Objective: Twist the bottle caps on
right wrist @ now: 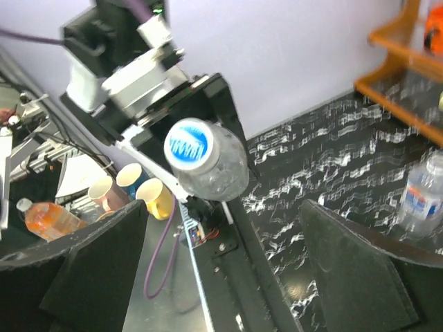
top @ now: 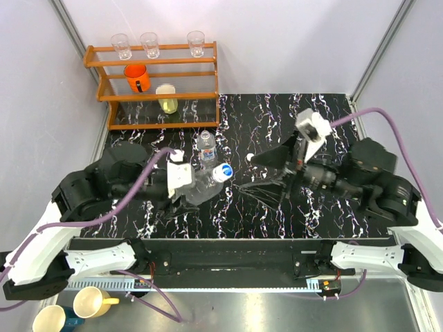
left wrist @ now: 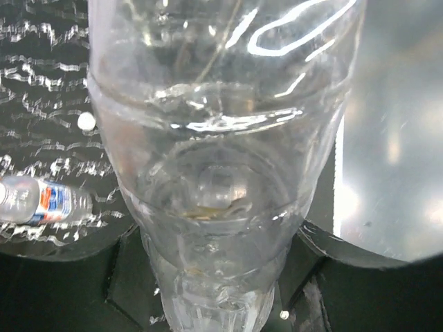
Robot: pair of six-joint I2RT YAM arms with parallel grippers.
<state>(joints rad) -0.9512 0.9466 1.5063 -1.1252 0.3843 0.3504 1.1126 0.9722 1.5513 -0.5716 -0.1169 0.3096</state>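
The clear bottle (top: 202, 187) leans toward the robot's right gripper, so the left gripper should tilt it nearer to upright before the right gripper closes around the blue-topped cap (top: 223, 172).
My left gripper (top: 196, 185) is shut on a clear bottle (top: 205, 184) and holds it tilted, neck toward the right arm. A blue-topped white cap (top: 221, 171) sits on its neck. In the left wrist view the bottle (left wrist: 221, 173) fills the frame between my fingers (left wrist: 128, 277). In the right wrist view the cap (right wrist: 188, 145) faces me. My right gripper (top: 261, 173) is open and empty, a short way right of the cap. A smaller labelled bottle (top: 205, 149) stands behind. A loose white cap (top: 249, 158) lies on the table.
A wooden rack (top: 159, 93) at the back left holds three clear glasses, an orange cup (top: 137, 77) and a yellow cup (top: 167, 98). Mugs (top: 93, 301) stand below the table's near edge. The table (top: 304, 207) is black marble-patterned.
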